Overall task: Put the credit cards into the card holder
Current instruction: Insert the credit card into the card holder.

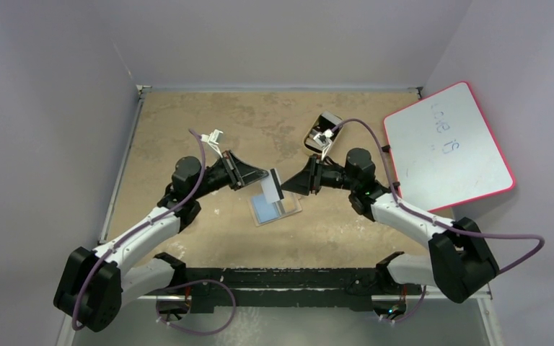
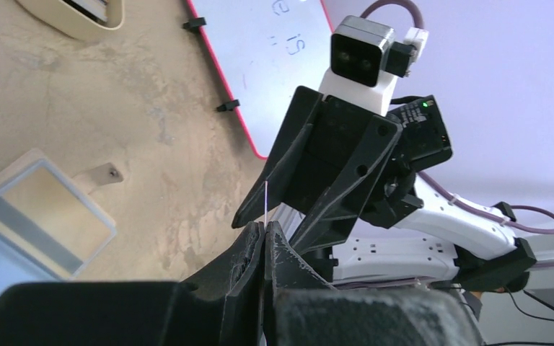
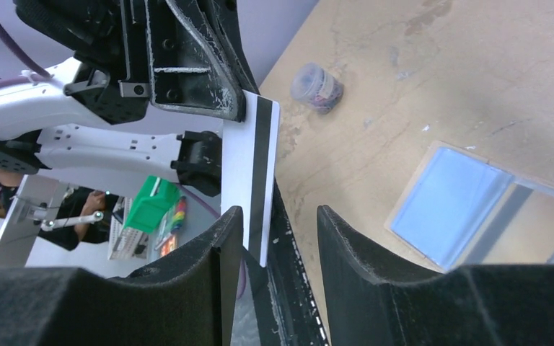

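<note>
My left gripper has the credit card (image 1: 271,174) by its edge. Next, my right gripper grabs the black-striped end (image 1: 278,185) before my left gripper holds the card holder steady.
My left gripper (image 1: 262,176) is shut on one credit card (image 1: 272,186), white with a black stripe, and holds it on edge in the air above the card holder (image 1: 289,207). In the left wrist view the card shows only as a thin white line (image 2: 266,205) rising from the closed fingertips. My right gripper (image 3: 278,220) faces it, open, with the card's free end (image 3: 256,173) between its fingers, close to the left one and not pinched. The tan card holder (image 3: 530,216) lies spread flat on the table, a pale blue card (image 3: 443,202) on its left panel.
A tan oval tray (image 1: 322,132) with small items stands behind the right arm. A white board with a red rim (image 1: 447,148) leans at the right. A small clear jar (image 3: 317,86) stands on the table. Grey walls close in the table on three sides.
</note>
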You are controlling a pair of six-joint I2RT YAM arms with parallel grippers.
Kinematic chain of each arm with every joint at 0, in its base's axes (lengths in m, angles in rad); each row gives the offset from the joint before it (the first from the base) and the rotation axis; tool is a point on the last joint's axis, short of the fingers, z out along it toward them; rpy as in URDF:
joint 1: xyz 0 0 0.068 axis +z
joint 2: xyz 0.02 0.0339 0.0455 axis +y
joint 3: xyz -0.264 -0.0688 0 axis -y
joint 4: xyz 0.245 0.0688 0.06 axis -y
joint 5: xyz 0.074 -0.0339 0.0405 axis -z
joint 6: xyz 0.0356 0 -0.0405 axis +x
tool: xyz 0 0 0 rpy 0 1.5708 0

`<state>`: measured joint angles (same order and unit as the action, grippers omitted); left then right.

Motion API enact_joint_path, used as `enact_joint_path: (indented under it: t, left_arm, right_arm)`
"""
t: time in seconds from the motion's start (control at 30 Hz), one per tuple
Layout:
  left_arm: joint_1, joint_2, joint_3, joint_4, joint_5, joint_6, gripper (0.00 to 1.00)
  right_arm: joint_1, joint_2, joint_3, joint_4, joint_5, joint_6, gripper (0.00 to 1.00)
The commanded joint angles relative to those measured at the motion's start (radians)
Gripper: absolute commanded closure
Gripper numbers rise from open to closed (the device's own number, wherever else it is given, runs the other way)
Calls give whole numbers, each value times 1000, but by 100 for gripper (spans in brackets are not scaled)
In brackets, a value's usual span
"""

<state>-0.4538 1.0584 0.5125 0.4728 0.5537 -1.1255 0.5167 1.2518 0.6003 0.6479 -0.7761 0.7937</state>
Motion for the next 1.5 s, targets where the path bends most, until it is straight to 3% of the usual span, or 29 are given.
enact_joint_path:
  t: [0.0, 0.17, 0.57, 0.7, 0.93, 1.1, 1.3, 1.47]
  left_arm:
    - [3, -2, -20, 160, 40, -62, 100]
    - [3, 1, -35, 177, 35, -69, 100]
    - [2, 14, -59, 218, 14, -93, 100]
    - [3, 11, -61, 208, 13, -89, 99]
    - [2, -23, -41, 52, -25, -10, 70]
    - [3, -47, 0, -191, -140, 103, 60]
    - [3, -58, 32, -477, -352, 181, 57]
    - [3, 8, 41, -584, -418, 215, 65]
  right_arm:
    - [0, 8, 24, 121, -73, 46, 56]
    - [1, 29, 20, 186, -92, 86, 61]
    - [0, 59, 19, 256, -116, 125, 100]
    - [0, 62, 14, 267, -119, 128, 100]
    - [2, 48, 5, 179, -90, 88, 100]
    - [-1, 41, 7, 13, -22, -29, 100]
    - [-5, 73, 14, -98, 56, -111, 100]
    - [-5, 181, 38, -152, 128, -156, 100]
